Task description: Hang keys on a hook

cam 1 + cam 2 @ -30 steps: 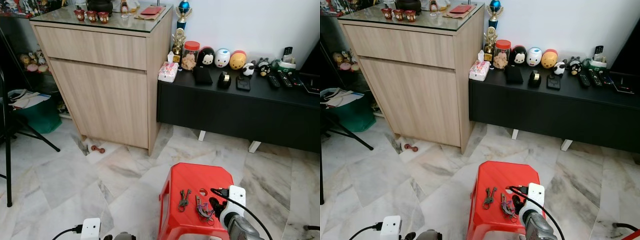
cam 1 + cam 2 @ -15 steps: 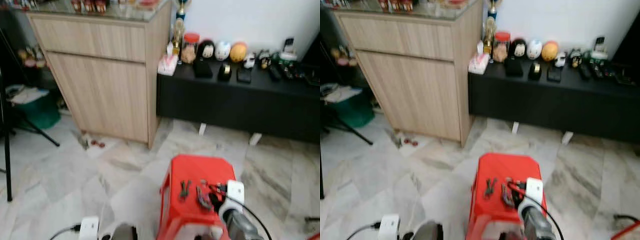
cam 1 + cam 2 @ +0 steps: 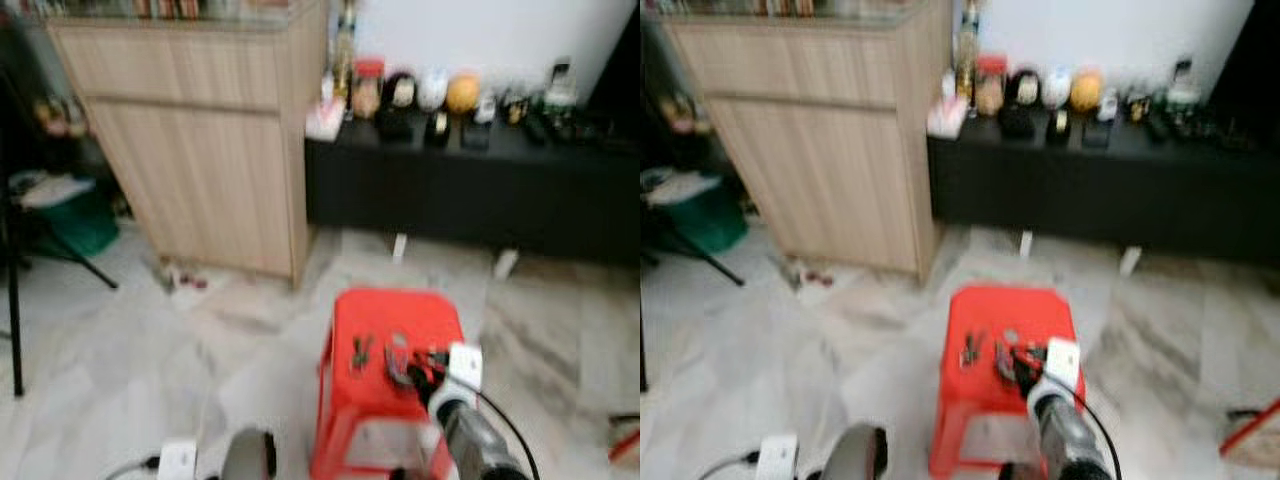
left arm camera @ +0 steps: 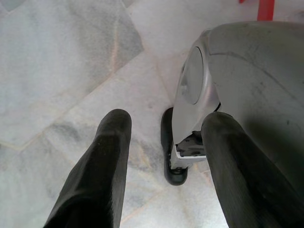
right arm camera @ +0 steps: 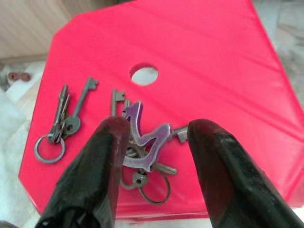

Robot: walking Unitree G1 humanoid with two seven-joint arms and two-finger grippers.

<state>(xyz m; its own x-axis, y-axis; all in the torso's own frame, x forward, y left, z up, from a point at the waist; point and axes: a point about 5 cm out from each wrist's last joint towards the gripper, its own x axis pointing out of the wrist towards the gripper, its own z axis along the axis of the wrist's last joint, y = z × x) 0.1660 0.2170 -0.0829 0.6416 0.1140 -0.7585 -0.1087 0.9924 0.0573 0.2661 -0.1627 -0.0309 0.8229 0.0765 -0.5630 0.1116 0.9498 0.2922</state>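
My gripper is about to lift the purple shoe-shaped charm (image 5: 151,142) with keys and rings (image 5: 143,179) bunched under it; the whole heap of keys will follow it off the stool.
Two bunches of keys lie on a red plastic stool (image 5: 209,61). One bunch carries a purple shoe-shaped charm (image 5: 145,137); the other is a small set on a plain ring (image 5: 61,123). My right gripper (image 5: 158,129) is open just over the stool top, one black finger on either side of the charm bunch. In the blurred left eye view the stool (image 3: 400,305) stands on the marble floor, with the right gripper (image 3: 425,372) at its near right side. My left gripper (image 4: 166,121) hangs open above the floor, holding nothing.
A tall wooden cabinet (image 3: 190,140) stands at the back left. A low black bench (image 3: 470,190) with jars and toys runs along the wall. A tripod leg (image 3: 15,300) and a green bin (image 3: 70,220) are at the left. A white camera sits on my left wrist.
The whole picture has shifted and blurred, so the camera has moved; the stool now sits higher in view. My right gripper stays by the charm keys.
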